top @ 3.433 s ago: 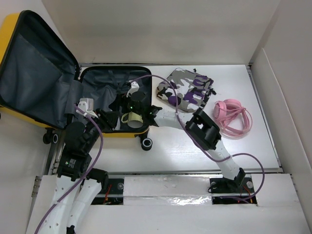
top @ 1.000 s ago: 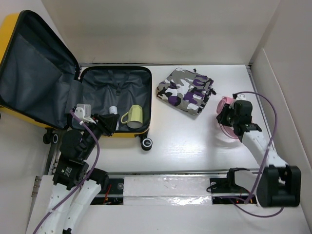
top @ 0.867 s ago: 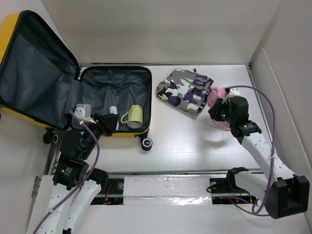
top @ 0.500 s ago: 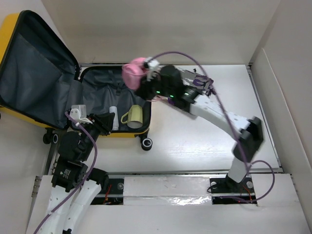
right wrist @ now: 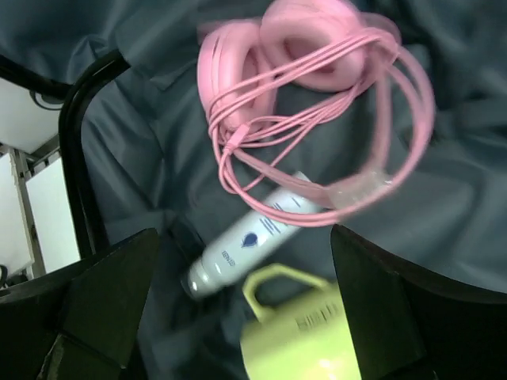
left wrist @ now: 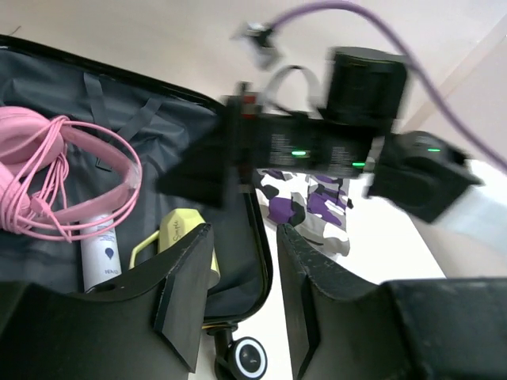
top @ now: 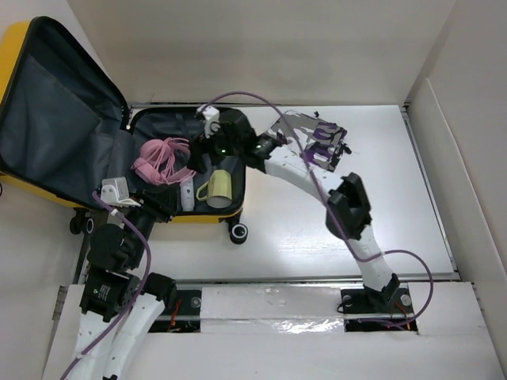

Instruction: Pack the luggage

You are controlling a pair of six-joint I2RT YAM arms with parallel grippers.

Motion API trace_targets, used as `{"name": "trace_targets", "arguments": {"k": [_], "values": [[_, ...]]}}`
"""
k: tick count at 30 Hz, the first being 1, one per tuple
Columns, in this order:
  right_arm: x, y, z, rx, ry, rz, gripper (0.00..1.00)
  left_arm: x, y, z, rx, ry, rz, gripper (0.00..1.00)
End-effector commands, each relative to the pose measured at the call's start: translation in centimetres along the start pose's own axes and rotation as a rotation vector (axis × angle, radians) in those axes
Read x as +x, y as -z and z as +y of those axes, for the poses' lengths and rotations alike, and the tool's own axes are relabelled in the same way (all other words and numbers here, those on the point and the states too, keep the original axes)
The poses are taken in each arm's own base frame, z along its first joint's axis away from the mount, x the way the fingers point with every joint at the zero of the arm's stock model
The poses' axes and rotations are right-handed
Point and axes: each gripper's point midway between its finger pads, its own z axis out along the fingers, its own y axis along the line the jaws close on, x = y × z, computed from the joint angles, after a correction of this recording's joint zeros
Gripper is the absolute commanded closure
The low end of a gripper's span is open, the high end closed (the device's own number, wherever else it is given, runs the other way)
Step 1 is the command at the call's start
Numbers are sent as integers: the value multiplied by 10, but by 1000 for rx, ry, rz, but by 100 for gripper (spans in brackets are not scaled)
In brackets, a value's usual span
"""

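Note:
My left gripper should take the folded camouflage garment [top: 318,142] by its edge [top: 277,132] near the luggage, but first my right arm, which crosses over the garment, needs to back away.
The luggage [top: 59,119] lies open at the left, its yellow shell outside and dark grey lining inside. Pink headphones [top: 161,158] with a looped cord lie in its base half, also in the right wrist view [right wrist: 305,39] and the left wrist view [left wrist: 47,158]. My right gripper [top: 200,152] hovers just right of them, open and empty [right wrist: 244,237]. A white bottle [right wrist: 253,237] and a yellow-green mug [top: 215,188] lie in the case below it. My left gripper [top: 154,207] is open and empty at the case's near edge [left wrist: 242,301].
A camouflage garment [top: 321,146] lies on the table right of the case, partly under my right arm; it also shows in the left wrist view [left wrist: 305,202]. A caster wheel [top: 238,233] sticks out at the case's near corner. White walls close in the back and right.
My right gripper carried the pink headphones from the table's right side over to the luggage and let them go; they now lie inside. My left arm drew back slightly.

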Motion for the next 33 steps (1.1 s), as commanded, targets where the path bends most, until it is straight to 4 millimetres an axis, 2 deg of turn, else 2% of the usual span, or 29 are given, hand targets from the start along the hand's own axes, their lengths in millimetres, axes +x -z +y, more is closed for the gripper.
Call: {"name": "trace_targets", "arguments": {"k": [1, 2, 3, 4, 5, 6, 7, 8, 9, 10, 11, 13, 14, 15, 17, 18, 20, 21, 22, 23, 24, 25, 26, 27, 28, 29, 30, 32, 33], "values": [[-96, 82, -1, 13, 78, -256, 5, -15, -4, -11, 34, 9, -40, 65], [-116, 114, 5, 21, 97, -306, 8, -12, -6, -10, 33, 8, -31, 63], [-121, 131, -9, 60, 114, -337, 27, -11, -8, -11, 34, 8, -27, 63], [-86, 135, -33, 142, 81, -282, 39, -9, -11, -10, 32, 6, -18, 63], [-105, 170, -33, 182, 100, -360, 58, -8, -12, -11, 35, 7, -11, 63], [-106, 193, -64, 264, 86, -399, 90, -7, -14, -12, 43, 7, -10, 63], [-66, 200, -92, 338, 32, -342, 98, -4, -19, -12, 47, 5, 6, 63], [-56, 215, -109, 382, 5, -341, 100, 0, -21, -18, 80, 8, 25, 64], [-54, 237, -121, 425, -28, -365, 100, 0, -25, -19, 90, 16, 26, 64], [-17, 258, -159, 514, -95, -322, 100, 10, -31, -25, 124, 19, 69, 66], [-2, 271, -170, 542, -128, -313, 100, 14, -34, -29, 150, 26, 93, 67], [3, 301, -176, 556, -152, -379, 100, 23, -42, -40, 201, 50, 146, 75], [13, 318, -189, 597, -175, -405, 100, 35, -53, -40, 204, 67, 197, 88], [35, 326, -194, 624, -205, -402, 99, 33, -59, -48, 231, 100, 203, 92], [39, 355, -202, 691, -219, -441, 96, 46, -76, -66, 282, 148, 256, 100], [53, 361, -204, 708, -237, -430, 93, 38, -84, -79, 307, 174, 233, 100], [54, 378, -202, 735, -236, -456, 88, 64, -105, -97, 297, 199, 296, 100], [65, 388, -208, 764, -257, -453, 81, 63, -116, -111, 298, 202, 291, 100], [68, 395, -209, 781, -262, -456, 77, 91, -141, -103, 189, 183, 327, 100], [65, 404, -205, 791, -257, -475, 70, 112, -145, -121, 179, 167, 362, 100], [69, 414, -207, 816, -266, -480, 56, 114, -158, -132, 144, 168, 365, 100], [76, 419, -207, 837, -273, -477, 49, 152, -178, -122, 34, 135, 411, 100], [70, 429, -201, 851, -258, -503, 42, 165, -184, -130, 24, 130, 437, 100], [75, 435, -201, 874, -265, -496, 30, 165, -191, -158, 53, 161, 439, 100], [76, 446, -203, 910, -268, -509, 25, 175, -197, -166, 46, 171, 451, 100], [78, 451, -202, 921, -267, -517, 21, 205, -211, -160, -2, 158, 489, 97], [71, 459, -196, 924, -248, -547, 15, 204, -220, -177, 5, 202, 497, 93], [66, 466, -190, 916, -234, -564, 12, 240, -235, -174, -49, 211, 553, 84], [64, 472, -188, 922, -230, -576, 11, 241, -243, -179, -64, 245, 546, 79]]}}
